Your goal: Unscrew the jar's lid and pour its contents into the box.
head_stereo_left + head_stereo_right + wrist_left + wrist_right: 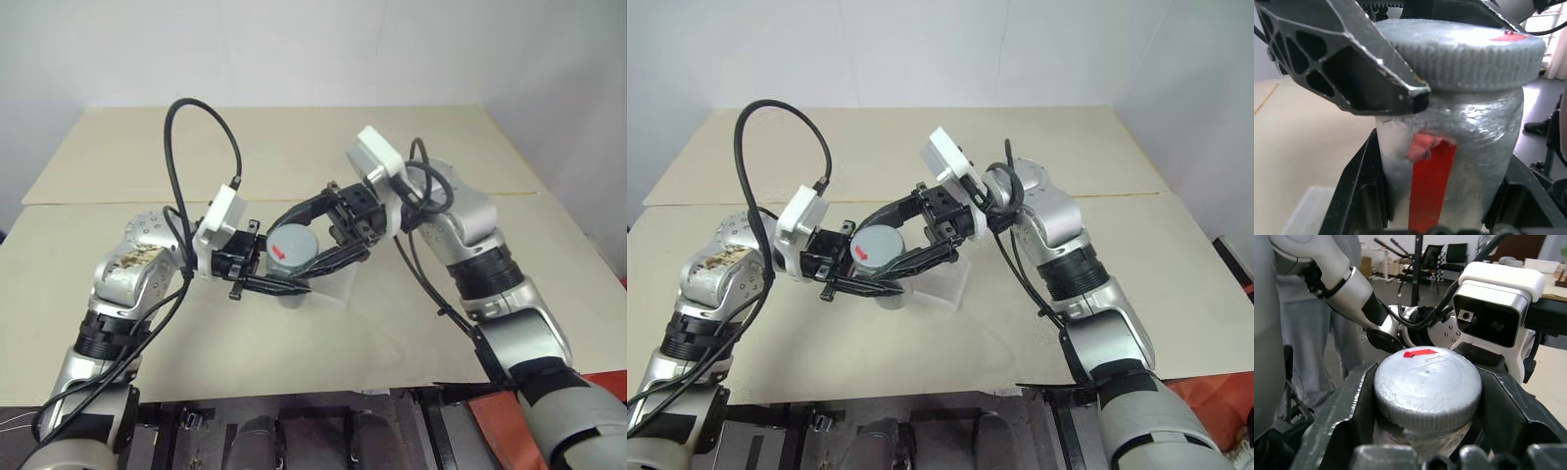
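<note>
The lid (pixel 292 243) is still on the jar and my right gripper slants across it. I should open that gripper, swing it back opposite my left gripper and grip the ribbed rim (pixel 1426 418) again.
The silvery-grey jar (pixel 1469 156), with a red strip down its side, is held upright just above the table with my left gripper (pixel 286 277) shut on its body. The grey lid (pixel 1427 387), red mark on top, sits on the jar. From the opposite side my right gripper (pixel 879 245) is shut on the lid, one black finger (pixel 1354 406) pressed against each side of its ribbed rim. The clear plastic box (pixel 335 287) lies on the table just to the right of the jar. The contents are hidden inside the jar.
Both arms meet over the middle of the tan table (pixel 294 147), which has a seam (pixel 118 201) running across it. The table's front edge (pixel 294 392) is well in front of the grippers. A red object (pixel 505 411) lies at the lower right.
</note>
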`<state>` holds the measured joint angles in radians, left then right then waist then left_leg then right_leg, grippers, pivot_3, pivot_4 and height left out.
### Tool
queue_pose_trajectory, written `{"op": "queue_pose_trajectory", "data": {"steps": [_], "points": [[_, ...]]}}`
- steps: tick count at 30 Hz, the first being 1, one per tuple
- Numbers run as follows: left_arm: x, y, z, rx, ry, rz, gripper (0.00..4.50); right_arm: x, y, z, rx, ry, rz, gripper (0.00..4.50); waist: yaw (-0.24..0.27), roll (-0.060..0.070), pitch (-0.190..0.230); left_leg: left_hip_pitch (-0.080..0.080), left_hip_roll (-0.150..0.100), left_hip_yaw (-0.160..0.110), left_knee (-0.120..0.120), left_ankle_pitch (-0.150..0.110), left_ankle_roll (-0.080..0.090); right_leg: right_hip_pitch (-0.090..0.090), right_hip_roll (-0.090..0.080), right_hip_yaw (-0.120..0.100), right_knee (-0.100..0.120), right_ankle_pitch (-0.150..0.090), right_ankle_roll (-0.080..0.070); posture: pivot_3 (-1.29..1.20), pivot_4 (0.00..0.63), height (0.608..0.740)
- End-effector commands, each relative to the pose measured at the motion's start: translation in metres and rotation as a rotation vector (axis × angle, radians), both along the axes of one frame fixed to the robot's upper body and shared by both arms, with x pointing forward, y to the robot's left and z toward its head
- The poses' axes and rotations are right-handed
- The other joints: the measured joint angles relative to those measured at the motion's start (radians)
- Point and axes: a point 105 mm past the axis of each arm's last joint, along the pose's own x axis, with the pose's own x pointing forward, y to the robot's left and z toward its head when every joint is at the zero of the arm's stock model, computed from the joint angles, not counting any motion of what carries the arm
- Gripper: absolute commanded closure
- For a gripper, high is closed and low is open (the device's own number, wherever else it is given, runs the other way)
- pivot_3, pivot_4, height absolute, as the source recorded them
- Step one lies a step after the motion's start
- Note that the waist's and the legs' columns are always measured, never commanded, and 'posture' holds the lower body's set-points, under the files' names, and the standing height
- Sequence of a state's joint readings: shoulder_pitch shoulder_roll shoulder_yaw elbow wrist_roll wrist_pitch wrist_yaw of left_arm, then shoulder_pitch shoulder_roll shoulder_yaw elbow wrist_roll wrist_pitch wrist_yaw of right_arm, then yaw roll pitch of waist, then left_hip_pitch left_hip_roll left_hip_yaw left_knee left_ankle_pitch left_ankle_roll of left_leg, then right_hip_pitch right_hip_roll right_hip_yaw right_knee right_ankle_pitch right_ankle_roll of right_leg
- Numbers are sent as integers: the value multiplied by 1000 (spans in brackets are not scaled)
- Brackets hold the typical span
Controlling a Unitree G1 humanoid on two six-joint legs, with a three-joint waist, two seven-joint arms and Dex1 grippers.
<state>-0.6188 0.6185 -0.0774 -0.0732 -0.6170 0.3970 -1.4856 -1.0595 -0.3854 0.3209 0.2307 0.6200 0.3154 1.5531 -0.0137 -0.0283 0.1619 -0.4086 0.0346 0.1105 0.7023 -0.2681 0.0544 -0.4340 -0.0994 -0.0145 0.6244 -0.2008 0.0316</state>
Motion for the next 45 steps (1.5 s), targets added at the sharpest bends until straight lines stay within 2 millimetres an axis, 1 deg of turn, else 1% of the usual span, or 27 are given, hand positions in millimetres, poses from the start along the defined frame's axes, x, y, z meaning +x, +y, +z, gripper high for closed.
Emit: {"op": "queue_pose_trajectory", "data": {"steps": [1,2,4,7,9,13,16,18,21,24,26,29,31,34,40,43,45], "points": [[1,3,9,-52,-36,42,2570,-1,-14,9,56,-59,-71,158,6,0,0,-2,0,0,1,1,-2,-2,0,0,0,0,0,0,150,740],[4,6,9,-61,-28,71,2570,0,-20,10,74,-56,-124,35,11,0,0,-4,0,0,2,2,-4,-2,0,-1,0,0,0,0,150,740],[8,10,8,-71,-23,117,2570,0,-31,11,109,-48,-213,35,17,0,0,-6,0,-1,3,3,-5,-4,-1,-2,0,0,0,0,150,740],[16,19,7,-87,-12,189,2570,-5,-49,15,161,-46,-362,35,21,0,0,-7,-1,0,3,3,-5,-4,-2,-1,1,0,0,0,150,740],[22,22,5,-94,-14,221,2570,-9,-52,17,178,-39,-438,35,20,0,0,-7,-1,0,3,3,-6,-5,-2,-1,1,0,0,0,150,740],[31,21,5,-106,-14,245,2570,-15,-37,19,183,-27,-541,35,8,0,0,-5,0,0,3,2,-3,-5,-1,0,1,0,0,0,150,740],[32,15,4,-108,-13,225,2570,-15,-22,23,197,2,-585,35,4,0,0,-4,0,0,3,1,-2,-5,-1,0,1,0,0,0,150,740],[31,12,5,-111,-12,211,2570,-14,-13,21,192,9,-599,35,3,0,0,-4,0,0,3,1,-2,-5,-1,0,1,0,-1,0,150,740],[31,10,7,-117,-14,203,2570,-8,1,18,187,19,-635,35,2,0,0,-5,0,-1,3,1,-2,-5,0,-1,1,0,-1,0,150,740],[28,10,9,-120,-14,194,2570,6,11,15,180,28,-688,35,1,0,0,-6,-1,0,3,2,-3,-5,0,0,2,0,0,0,150,740],[27,10,9,-121,-14,191,2570,14,13,15,181,42,-719,35,1,0,0,-6,-1,0,3,2,-2,-5,0,-1,2,0,0,0,150,740],[27,12,10,-119,-15,191,2570,19,12,18,194,64,-732,35,3,0,0,-6,0,0,3,2,-2,-5,0,-1,2,0,0,0,150,740],[26,14,10,-116,-16,194,2570,22,6,21,206,72,-742,35,2,0,0,-6,0,-1,3,2,-3,-5,0,-1,2,0,0,0,150,740],[25,17,11,-112,-16,199,2570,26,-5,19,202,66,-771,35,2,0,0,-7,0,-1,3,2,-3,-5,0,-1,2,0,0,0,150,740],[23,26,12,-96,-22,200,2570,35,-39,19,207,56,-842,35,2,0,0,-6,0,-1,3,1,-1,-5,0,-1,2,0,0,0,150,740],[22,29,13,-86,-28,198,2570,39,-53,17,191,41,-885,35,1,0,0,-6,0,-1,3,0,-1,-5,0,-1,2,0,0,0,150,740],[22,30,14,-84,-31,196,2570,41,-59,17,185,35,-906,35,6,0,0,-6,-1,0,3,0,-1,-5,-1,-1,1,0,0,0,150,740]]}}
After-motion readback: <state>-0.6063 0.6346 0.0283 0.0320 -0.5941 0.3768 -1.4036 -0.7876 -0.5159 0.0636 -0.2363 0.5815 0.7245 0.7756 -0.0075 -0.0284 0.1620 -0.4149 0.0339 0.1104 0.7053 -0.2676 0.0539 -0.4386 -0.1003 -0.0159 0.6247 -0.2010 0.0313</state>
